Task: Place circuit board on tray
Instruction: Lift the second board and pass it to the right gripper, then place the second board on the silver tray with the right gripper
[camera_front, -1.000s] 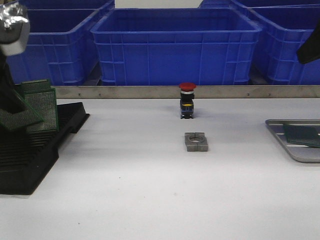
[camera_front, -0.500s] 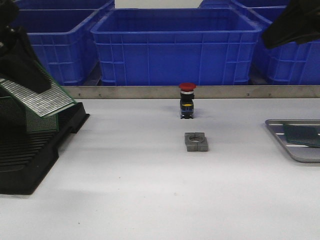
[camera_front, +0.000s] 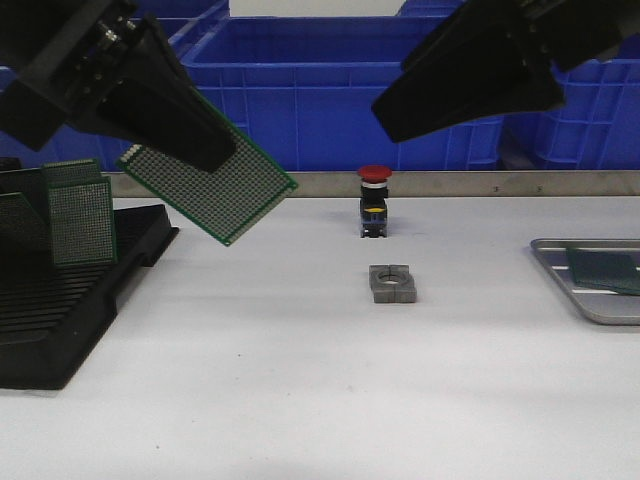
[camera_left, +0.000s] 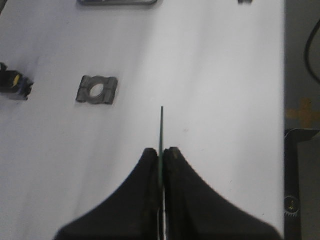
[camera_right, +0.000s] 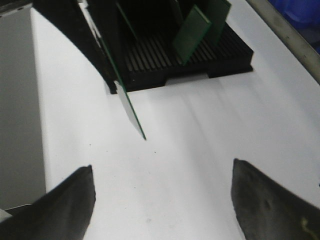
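My right gripper needs to take the board by its free corner (camera_front: 281, 186) and carry it over, since my left gripper holds the circuit board far from the silver tray (camera_front: 597, 281).
My left gripper (camera_front: 205, 150) is shut on a green perforated circuit board (camera_front: 218, 188) and holds it tilted in the air, right of the black rack (camera_front: 60, 320). The left wrist view shows that board edge-on (camera_left: 161, 130), pinched between the closed jaws of the left gripper (camera_left: 161, 152). High at the centre right hangs my right gripper (camera_front: 400, 112). In its own view the right gripper (camera_right: 162, 167) is open and empty above the table, facing the held board (camera_right: 127, 107). The silver tray (camera_front: 590, 300) lies at the far right with a dark green board (camera_front: 605, 268) on it.
Several more boards (camera_front: 80, 215) stand in the rack's slots. A red-capped push button (camera_front: 374, 200) and a grey metal block (camera_front: 392, 283) sit mid-table, below the gap between the grippers. Blue bins (camera_front: 350, 100) line the back behind a metal rail.
The left gripper has lifted the board away from the rack and carried it rightward. The right arm has swung in from the upper right corner toward the centre.
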